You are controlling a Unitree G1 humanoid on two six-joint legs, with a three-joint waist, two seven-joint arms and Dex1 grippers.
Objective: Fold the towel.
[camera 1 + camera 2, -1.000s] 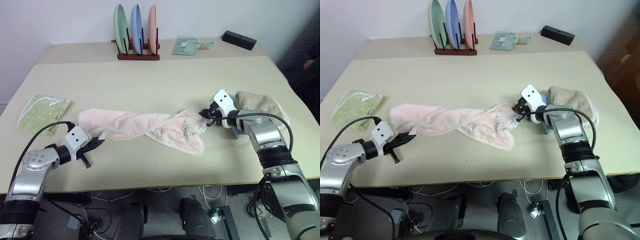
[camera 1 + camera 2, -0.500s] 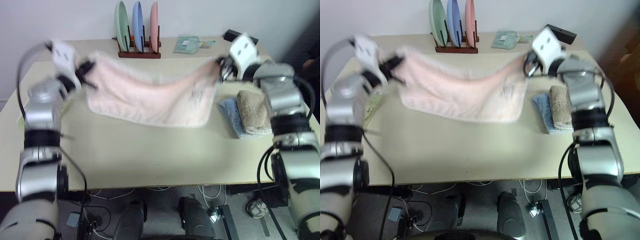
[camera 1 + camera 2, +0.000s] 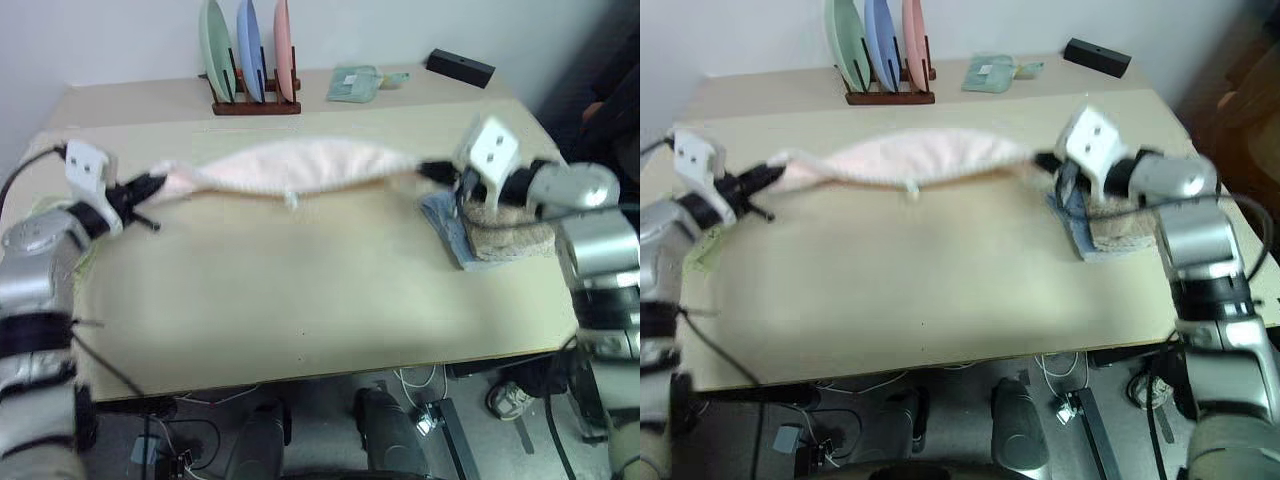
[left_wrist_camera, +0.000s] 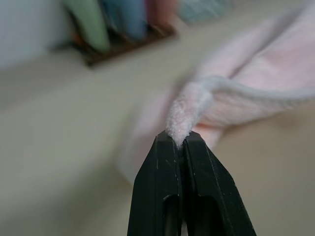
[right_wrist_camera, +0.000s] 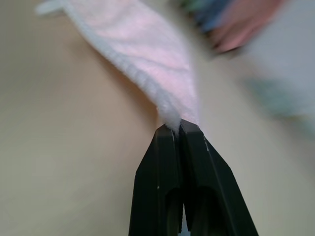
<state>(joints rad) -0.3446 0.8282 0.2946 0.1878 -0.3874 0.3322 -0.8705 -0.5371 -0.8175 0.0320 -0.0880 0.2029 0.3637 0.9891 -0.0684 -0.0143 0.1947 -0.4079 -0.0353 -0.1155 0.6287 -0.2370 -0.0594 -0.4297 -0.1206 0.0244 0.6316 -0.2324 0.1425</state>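
Observation:
The towel (image 3: 300,165) is puffing out toward the plate rack, so my left gripper and my right gripper should pull its corners back and lower it over the table's middle (image 3: 300,245).
The pale pink fluffy towel (image 3: 295,165) hangs stretched between my two grippers above the beige table (image 3: 300,290), sagging slightly, with a small white tag dangling from its lower edge. My left gripper (image 3: 150,187) is shut on the towel's left corner; in the left wrist view the black fingers (image 4: 184,147) pinch a bunched pink corner (image 4: 189,110). My right gripper (image 3: 432,171) is shut on the right corner; in the right wrist view the towel (image 5: 142,54) runs away from the closed fingers (image 5: 178,132).
A wooden rack with three upright plates (image 3: 250,60) stands at the back. A light green folded cloth (image 3: 352,84) lies by my left arm and a black box (image 3: 458,67) to the right of the rack. Beige and light blue cloths (image 3: 490,225) are stacked under my right arm.
The towel was lifted off the table, spread high as a hanging sheet, and now comes lower, pulled taut into a narrow band. Both grippers stay shut on its corners. The camera view shifted.

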